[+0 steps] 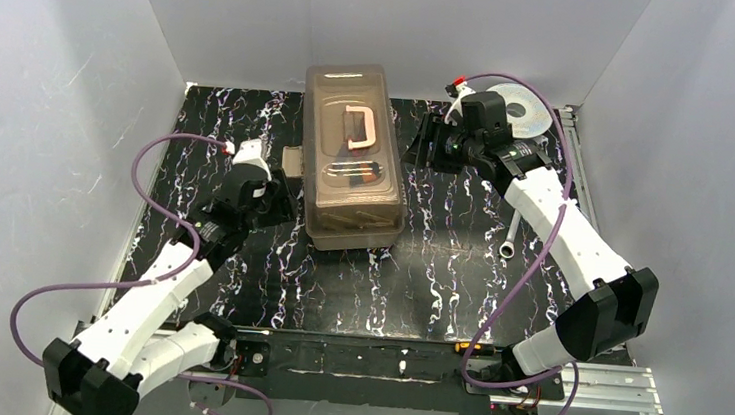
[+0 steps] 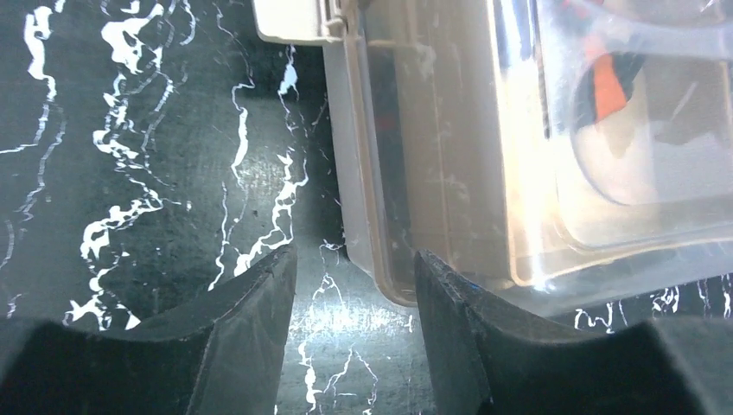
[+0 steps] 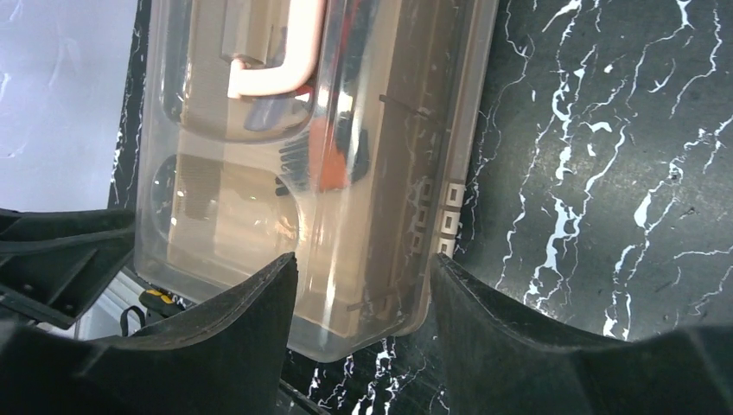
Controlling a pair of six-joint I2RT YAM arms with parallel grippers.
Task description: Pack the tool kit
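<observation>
The beige latch (image 1: 292, 161) juts out from the toolbox's side. Next, my left gripper presses the latch in while my right gripper steadies the toolbox's opposite side (image 1: 395, 155).
The taupe toolbox (image 1: 351, 181) stands in the middle of the black marbled table with its smoky lid down and the cream handle (image 1: 357, 129) flat on top. Red and orange tools (image 2: 609, 86) show through the lid. My left gripper (image 1: 279, 200) is open and empty at the box's left side; in the left wrist view the box's near corner (image 2: 406, 216) lies just ahead of the gripper (image 2: 354, 259). My right gripper (image 1: 419, 144) is open and empty at the box's right side, its fingers clear of the box. A silver wrench (image 1: 508, 238) lies loose on the table.
A round silver wire spool (image 1: 527, 116) lies at the back right behind the right wrist. A metal rail (image 1: 571, 150) runs along the table's right edge. White walls close in the back and both sides. A beige latch (image 2: 294, 22) sticks out of the box's left side.
</observation>
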